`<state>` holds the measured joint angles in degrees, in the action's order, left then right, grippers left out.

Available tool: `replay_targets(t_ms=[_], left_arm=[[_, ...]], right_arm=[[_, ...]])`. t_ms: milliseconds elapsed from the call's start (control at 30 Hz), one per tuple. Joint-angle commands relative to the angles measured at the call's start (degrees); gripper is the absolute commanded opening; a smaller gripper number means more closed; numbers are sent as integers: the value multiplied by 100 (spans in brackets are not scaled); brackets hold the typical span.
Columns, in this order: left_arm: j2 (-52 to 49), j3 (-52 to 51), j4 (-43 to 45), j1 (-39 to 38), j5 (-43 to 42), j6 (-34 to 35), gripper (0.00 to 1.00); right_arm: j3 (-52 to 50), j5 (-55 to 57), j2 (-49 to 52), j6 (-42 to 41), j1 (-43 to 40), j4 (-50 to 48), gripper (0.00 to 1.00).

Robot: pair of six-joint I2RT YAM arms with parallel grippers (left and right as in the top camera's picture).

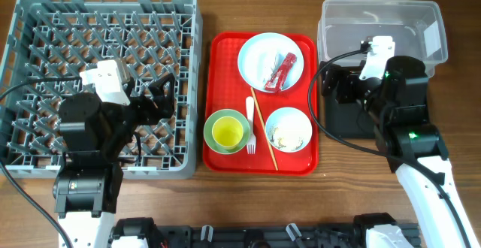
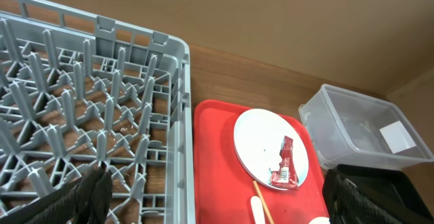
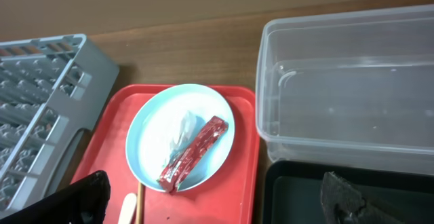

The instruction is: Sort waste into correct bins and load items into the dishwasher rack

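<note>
The red wrapper and whitish scrap (image 1: 281,73) are on the white plate. My left gripper should keep back while my right gripper first clears them off into the clear tub (image 1: 382,27).
The grey rack (image 1: 75,30) stands at the left and holds nothing. The red serving tray (image 1: 225,49) carries a white plate (image 1: 258,52) with a red wrapper (image 1: 280,71) and a whitish scrap (image 3: 183,125). It also carries a green bowl (image 1: 212,120) holding a yellow cup (image 1: 228,132), and a pale bowl (image 1: 302,117) with crumbs (image 1: 282,137). A white fork (image 1: 250,128) and a wooden stick (image 1: 263,131) lie between the bowls. My left gripper (image 1: 167,96) is open and empty over the rack's right side. My right gripper (image 1: 334,89) is open and empty over the black tray (image 1: 338,124).
The clear tub (image 1: 379,15) with a white label sits at the back right, touching the black tray's far edge. The right arm's cable loops over the tub and the tray. The rack's right wall runs close along the red tray's left edge.
</note>
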<state>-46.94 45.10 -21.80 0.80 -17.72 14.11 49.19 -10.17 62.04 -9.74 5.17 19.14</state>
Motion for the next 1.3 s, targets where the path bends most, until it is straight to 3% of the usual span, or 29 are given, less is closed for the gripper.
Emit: replay_targets(t_ms=[0,433,667,833,1000,1267], left_arm=[[4,122,37,-22,-136,31,100],[-149,131,-619,-22,216,15,100],[-551,1091,-2164,-15,1366,-37,100],[-813,1270,-2476,-15,1480,-11,100],[-815,1272,-2479,-15,1480,-13,100],[-815,1270,-2476,-15,1482,-13,100]], right_arm=[[101,-197,26,52,13,-24,100],[350,-645,216,133,13,238,100],[1899,-632,1163,702,118,1488,100],[2957,557,1923,975,841,2345,100],[2973,-232,2061,809,1005,1657,100],[2973,1172,3204,-605,1596,1008,100]])
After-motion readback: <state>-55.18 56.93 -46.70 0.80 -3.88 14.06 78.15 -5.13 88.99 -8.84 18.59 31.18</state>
